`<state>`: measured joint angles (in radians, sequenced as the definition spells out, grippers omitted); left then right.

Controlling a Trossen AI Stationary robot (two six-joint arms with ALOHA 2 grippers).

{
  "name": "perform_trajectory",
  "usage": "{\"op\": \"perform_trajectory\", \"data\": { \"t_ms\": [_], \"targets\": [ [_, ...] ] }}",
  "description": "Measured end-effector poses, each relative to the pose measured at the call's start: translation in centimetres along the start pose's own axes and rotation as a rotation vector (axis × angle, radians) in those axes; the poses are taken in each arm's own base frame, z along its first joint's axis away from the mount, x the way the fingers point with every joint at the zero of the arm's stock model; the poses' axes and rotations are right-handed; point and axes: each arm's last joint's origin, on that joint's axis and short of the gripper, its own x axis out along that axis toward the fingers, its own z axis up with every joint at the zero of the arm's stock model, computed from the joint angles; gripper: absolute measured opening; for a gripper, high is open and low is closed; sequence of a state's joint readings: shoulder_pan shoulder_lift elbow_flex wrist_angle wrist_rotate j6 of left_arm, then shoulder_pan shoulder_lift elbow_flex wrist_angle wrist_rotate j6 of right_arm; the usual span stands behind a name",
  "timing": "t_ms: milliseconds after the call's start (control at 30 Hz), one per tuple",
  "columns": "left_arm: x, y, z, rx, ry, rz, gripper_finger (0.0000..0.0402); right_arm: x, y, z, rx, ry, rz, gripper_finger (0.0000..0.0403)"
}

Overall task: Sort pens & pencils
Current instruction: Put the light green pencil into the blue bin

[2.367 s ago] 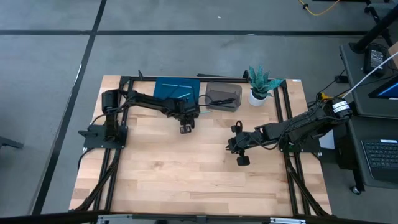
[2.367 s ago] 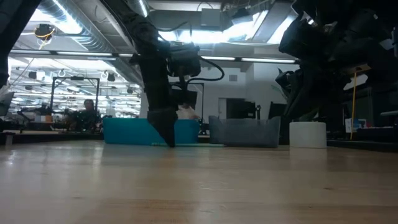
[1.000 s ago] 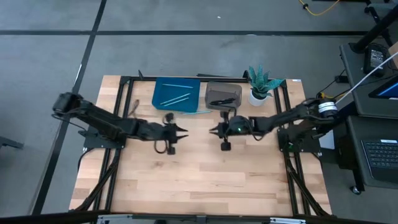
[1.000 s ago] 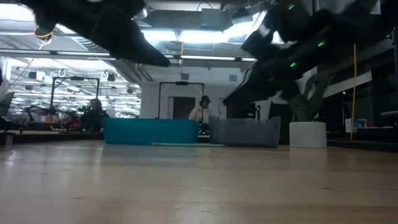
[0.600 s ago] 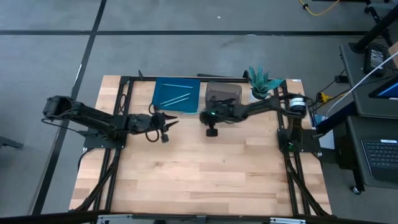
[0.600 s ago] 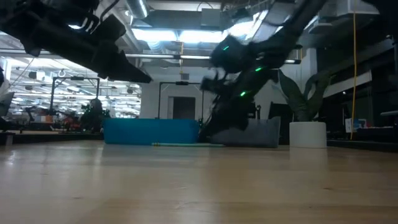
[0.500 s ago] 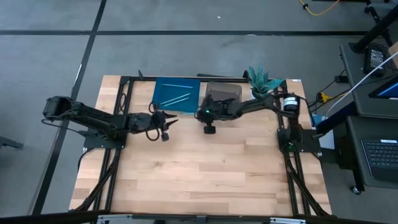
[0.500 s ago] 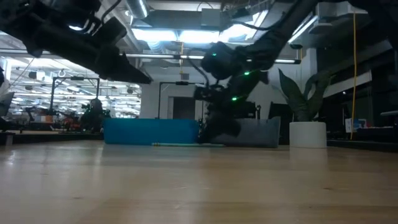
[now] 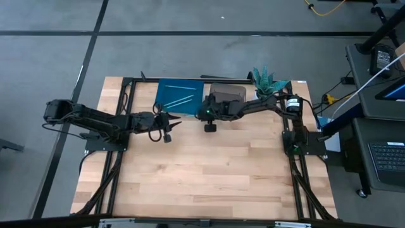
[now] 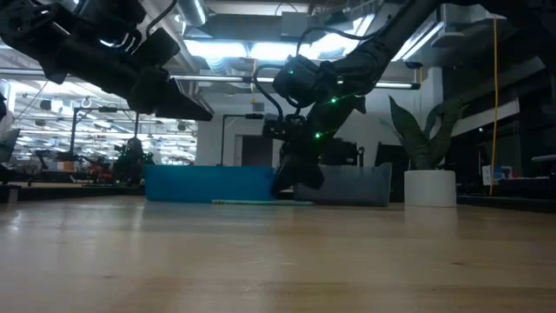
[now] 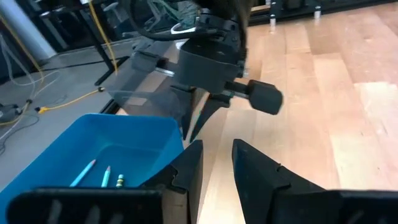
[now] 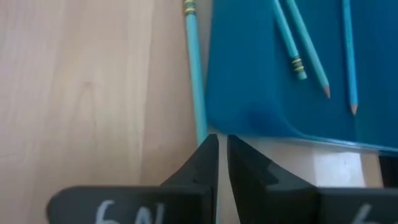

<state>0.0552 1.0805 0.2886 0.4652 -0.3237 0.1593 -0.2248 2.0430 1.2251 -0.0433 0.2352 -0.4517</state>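
Note:
My right gripper should drag the light-blue pencil over to open wood (image 9: 205, 149) before my left gripper takes it, because the pencil lies close along the blue tray's near edge (image 12: 209, 99).
One light-blue pencil (image 12: 194, 68) lies on the table along the near edge of the blue tray (image 9: 166, 95), eraser end away from my right gripper. Three more pencils (image 12: 298, 43) lie inside that tray. My right gripper (image 12: 222, 144) slants down over the loose pencil's pointed end, open by a narrow slit with nothing in it. In the high view my right gripper (image 9: 201, 114) is at the tray's near right corner. My left gripper (image 9: 169, 121) hangs open and empty above the table, just near of the tray. The pens are not plain; my right arm covers much of the grey tray (image 9: 235, 92). My right gripper comes at the loose pencil from the table's right, slanting down, its fingers along the pencil. One fingertip (image 12: 208, 146) hides the pencil's pointed end, and I cannot tell whether it touches. The pencil lies flat on the table.
A potted plant (image 9: 266, 83) stands at the far right, beside the grey tray. The wooden table (image 9: 209, 171) stretches bare toward its near edge. Beyond the far edge the low view shows a lit room.
My right gripper has swung toward the table's far left, tipped downward and sunk to the loose pencil by the blue tray. My left gripper has drawn back toward the table's left edge and risen. The pencil has stayed where it was.

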Motion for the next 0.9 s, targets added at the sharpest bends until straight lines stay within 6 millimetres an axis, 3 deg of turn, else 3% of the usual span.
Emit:
{"op": "perform_trajectory", "data": {
  "t_ms": [300,433,900],
  "targets": [
    [0.2,0.5,-0.1,0.025,0.002,-0.005,0.0082,0.4,-1.9,-0.8,0.038,0.008,-0.027,0.0037],
    [0.2,0.5,-0.1,0.025,0.002,-0.005,0.0082,0.6,-2.2,-1.1,0.052,-0.012,0.037,0.0037],
    [0.2,0.3,-0.1,0.019,-0.009,-0.068,0.0082,0.2,-0.1,-1.5,0.013,0.042,0.189,0.0037]
  ]
}}
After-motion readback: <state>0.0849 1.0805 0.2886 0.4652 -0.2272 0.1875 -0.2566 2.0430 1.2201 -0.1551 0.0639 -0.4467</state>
